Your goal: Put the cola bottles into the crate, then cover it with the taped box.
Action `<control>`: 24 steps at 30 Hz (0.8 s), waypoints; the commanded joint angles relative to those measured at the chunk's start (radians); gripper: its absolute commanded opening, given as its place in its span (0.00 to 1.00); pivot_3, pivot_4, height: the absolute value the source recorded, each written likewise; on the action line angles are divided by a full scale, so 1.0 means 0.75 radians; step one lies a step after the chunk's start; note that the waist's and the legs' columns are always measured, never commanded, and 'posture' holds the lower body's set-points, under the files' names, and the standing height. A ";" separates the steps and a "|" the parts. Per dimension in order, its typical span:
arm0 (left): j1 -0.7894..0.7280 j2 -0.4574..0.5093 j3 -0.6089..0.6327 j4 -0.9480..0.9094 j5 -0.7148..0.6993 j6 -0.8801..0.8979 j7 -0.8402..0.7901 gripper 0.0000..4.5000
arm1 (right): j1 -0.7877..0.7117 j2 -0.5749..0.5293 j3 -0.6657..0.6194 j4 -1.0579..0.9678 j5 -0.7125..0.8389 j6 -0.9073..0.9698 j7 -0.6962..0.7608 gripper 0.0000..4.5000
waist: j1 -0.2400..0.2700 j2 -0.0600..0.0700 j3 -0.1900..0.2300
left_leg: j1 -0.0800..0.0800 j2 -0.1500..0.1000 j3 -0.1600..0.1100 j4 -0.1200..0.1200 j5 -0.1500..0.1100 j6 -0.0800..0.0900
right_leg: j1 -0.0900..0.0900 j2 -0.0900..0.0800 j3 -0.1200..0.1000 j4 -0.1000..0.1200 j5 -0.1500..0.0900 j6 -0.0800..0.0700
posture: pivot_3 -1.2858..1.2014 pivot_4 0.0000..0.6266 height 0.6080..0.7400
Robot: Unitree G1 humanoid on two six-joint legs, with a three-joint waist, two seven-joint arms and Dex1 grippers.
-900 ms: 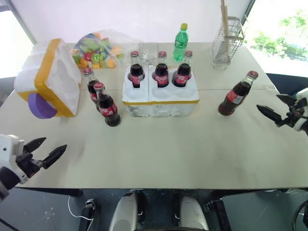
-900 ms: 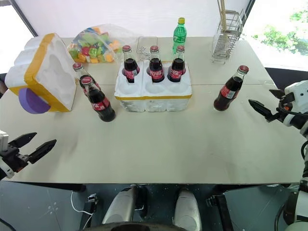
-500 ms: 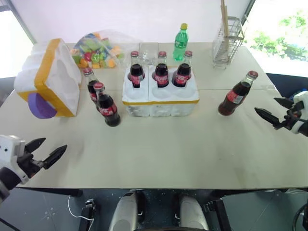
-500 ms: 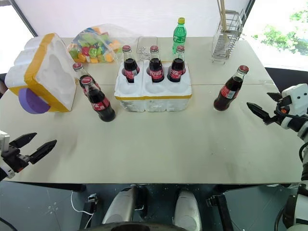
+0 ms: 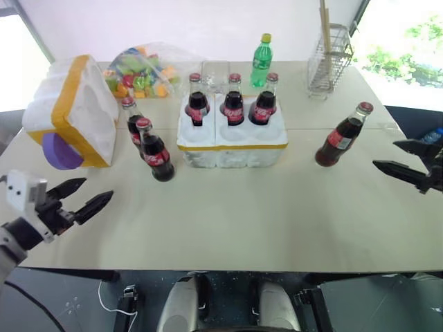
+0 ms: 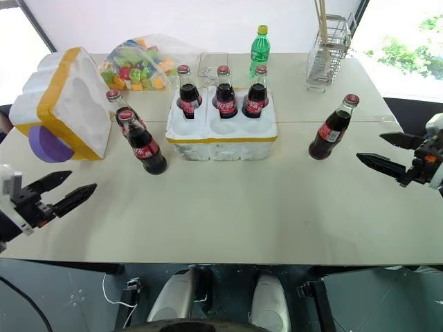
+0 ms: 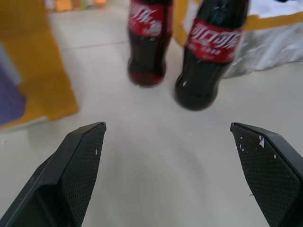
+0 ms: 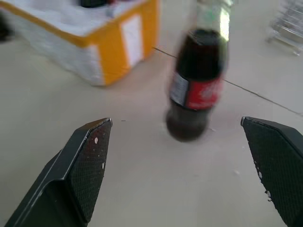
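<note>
The back bottles [image 5: 234, 108] sit as deep as their labels. The nearer cola bottle [image 5: 156, 153] should sink to its label and stand when I lower it into the crate.
The crate [image 5: 232, 145], a low white foam tray with a yellow band, stands mid-table with three cola bottles [image 5: 234, 105] in its back wells. Two more cola bottles [image 5: 156, 151] stand just left of it, and one [image 5: 342, 135] stands alone to its right. The taped box [image 5: 73, 114] lies tilted at the far left, a purple disc facing me. My left gripper [image 5: 97, 189] hovers open near the table's front left, aimed at the pair of bottles [image 7: 210, 52]. Open as well, my right gripper [image 5: 385, 153] sits at the right edge, pointing at the lone bottle [image 8: 196, 85].
A green plastic bottle [image 5: 261, 52] stands behind the crate. A bag of coloured blocks [image 5: 142, 69] lies at the back left, and a wire rack [image 5: 330, 59] holding a wooden stick is at the back right. Bare tabletop spans the front.
My left gripper has moved forward and rightward toward the pair of bottles. The right gripper has shifted slightly outward and turned more level. Both stay open.
</note>
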 commanded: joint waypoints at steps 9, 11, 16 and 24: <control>-0.439 -0.056 -0.394 0.141 0.179 -0.119 0.030 0.98 | 0.132 0.002 -0.216 -0.621 0.380 0.375 -0.001 1.00 | -0.001 -0.002 0.001 | 0.000 0.000 0.001 0.000 0.001 0.003 | 0.001 0.000 0.000 0.000 0.003 0.005 | 0.52 0.24 0.97; -0.457 -0.069 -0.419 0.163 0.216 -0.149 0.036 0.98 | 0.143 0.013 -0.222 -0.669 0.420 0.399 -0.015 1.00 | 0.000 -0.003 0.002 | -0.001 0.000 0.001 0.000 0.001 0.004 | 0.001 0.000 0.000 0.000 0.003 0.005 | 0.52 0.24 0.97; -0.462 -0.092 -0.484 0.200 0.295 -0.220 0.028 0.98 | 0.130 0.045 -0.214 -0.759 0.525 0.443 -0.097 1.00 | 0.003 -0.003 0.002 | -0.002 0.000 0.000 0.000 0.001 0.004 | 0.000 0.000 0.000 0.000 0.003 0.005 | 0.52 0.24 0.97; -0.555 -0.207 -0.529 0.303 0.363 -0.274 0.100 0.98 | 0.091 0.078 -0.140 -0.819 0.622 0.457 -0.233 1.00 | 0.037 -0.005 0.003 | -0.003 -0.001 0.000 0.002 0.001 0.004 | 0.000 0.000 0.000 -0.001 0.002 0.000 | 0.52 0.24 0.97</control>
